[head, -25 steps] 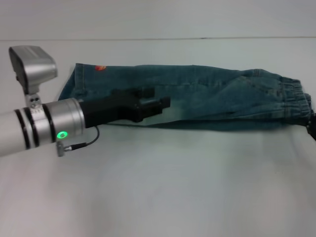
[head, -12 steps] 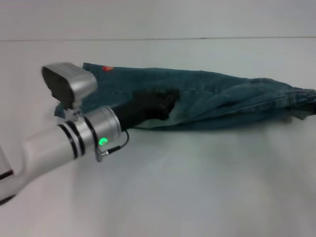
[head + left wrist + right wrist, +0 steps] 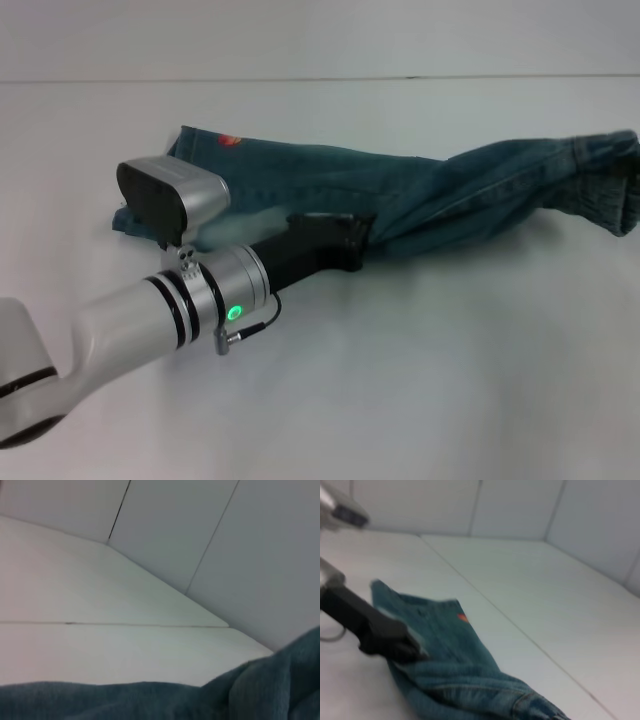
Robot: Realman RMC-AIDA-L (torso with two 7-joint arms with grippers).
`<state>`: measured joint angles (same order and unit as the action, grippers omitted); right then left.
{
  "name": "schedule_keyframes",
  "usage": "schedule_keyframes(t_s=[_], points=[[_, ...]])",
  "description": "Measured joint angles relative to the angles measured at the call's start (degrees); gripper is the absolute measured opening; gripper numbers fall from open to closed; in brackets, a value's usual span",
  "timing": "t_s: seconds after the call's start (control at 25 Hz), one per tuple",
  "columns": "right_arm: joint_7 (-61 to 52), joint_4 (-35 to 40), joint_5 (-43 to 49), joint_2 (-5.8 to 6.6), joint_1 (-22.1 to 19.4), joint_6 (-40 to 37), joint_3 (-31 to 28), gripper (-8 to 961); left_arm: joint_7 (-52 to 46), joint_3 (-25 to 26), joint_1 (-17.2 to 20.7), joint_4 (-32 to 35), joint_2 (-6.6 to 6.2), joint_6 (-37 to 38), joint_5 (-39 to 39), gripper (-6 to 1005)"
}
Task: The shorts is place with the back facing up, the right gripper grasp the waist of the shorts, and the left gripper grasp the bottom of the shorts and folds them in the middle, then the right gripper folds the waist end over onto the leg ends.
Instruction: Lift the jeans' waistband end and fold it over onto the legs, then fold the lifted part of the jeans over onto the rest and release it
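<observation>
My left arm is lying across the leg ends, where the waist end has to land. Next, my left gripper moves away to the open white table first.
The blue denim trousers lie folded lengthwise into a long strip on the white table. The leg ends with a red patch are at the left. The waist end at the far right is raised off the table, with my right gripper shut on it at the picture's edge, mostly out of view. My left gripper rests at the near edge of the trousers, about mid-length. The right wrist view shows the trousers and the left gripper against the fabric. Denim fills the left wrist view's lower edge.
The white table spreads in front of the trousers. A white tiled wall runs behind the table. My left arm's silver forearm and its camera box stretch in from the lower left, over the leg ends.
The waist end has risen and swung up at the right with my right gripper. The red patch has slid a little right. My left arm has swung round and its gripper moved right along the near edge.
</observation>
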<state>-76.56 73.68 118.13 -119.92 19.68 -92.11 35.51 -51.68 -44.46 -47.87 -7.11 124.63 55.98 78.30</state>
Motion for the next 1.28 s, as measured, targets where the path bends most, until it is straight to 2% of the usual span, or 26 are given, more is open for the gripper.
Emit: schedule_keyframes(t_s=[0.24, 0.44, 0.72, 0.8, 0.96, 1.04, 1.12, 1.28], points=[[-2.5, 4.2, -0.9, 0.14, 1.8, -5.2, -0.4, 102, 2.0, 0.8, 0.0, -2.6, 0.00, 0.3, 0.0, 1], [-2.8, 4.9, -2.2, 0.22, 3.0, -6.4, -0.4, 111, 3.3, 1.5, -0.1, -4.5, 0.00, 1.8, 1.6, 1], [0.1, 1.8, -3.7, 0.37, 5.4, -0.5, -1.1, 124, 9.7, 10.6, 0.2, -9.7, 0.00, 4.0, 11.9, 0], [1.4, -0.7, -4.7, 0.79, 6.2, 1.9, -1.4, 128, 10.2, 13.0, 0.7, -10.0, 0.00, 4.0, 15.0, 0], [1.8, -7.5, -5.8, 2.78, 8.9, 3.7, -1.3, 135, 11.3, 17.3, 3.5, -9.6, 0.01, 4.2, 17.8, 0], [1.8, -10.9, -5.8, 3.71, 10.8, 3.7, -0.9, 139, 12.5, 20.5, 6.4, -7.8, 0.01, 5.5, 17.8, 0], [2.4, -13.2, -5.3, 3.88, 12.4, 3.6, -0.4, 143, 12.9, 23.7, 9.3, -4.9, -0.04, 6.9, 17.8, 0], [3.7, -16.1, -4.6, 3.42, 14.9, 4.5, 2.0, 150, 12.7, 30.0, 14.2, 3.5, -0.31, 9.7, 17.4, 1]])
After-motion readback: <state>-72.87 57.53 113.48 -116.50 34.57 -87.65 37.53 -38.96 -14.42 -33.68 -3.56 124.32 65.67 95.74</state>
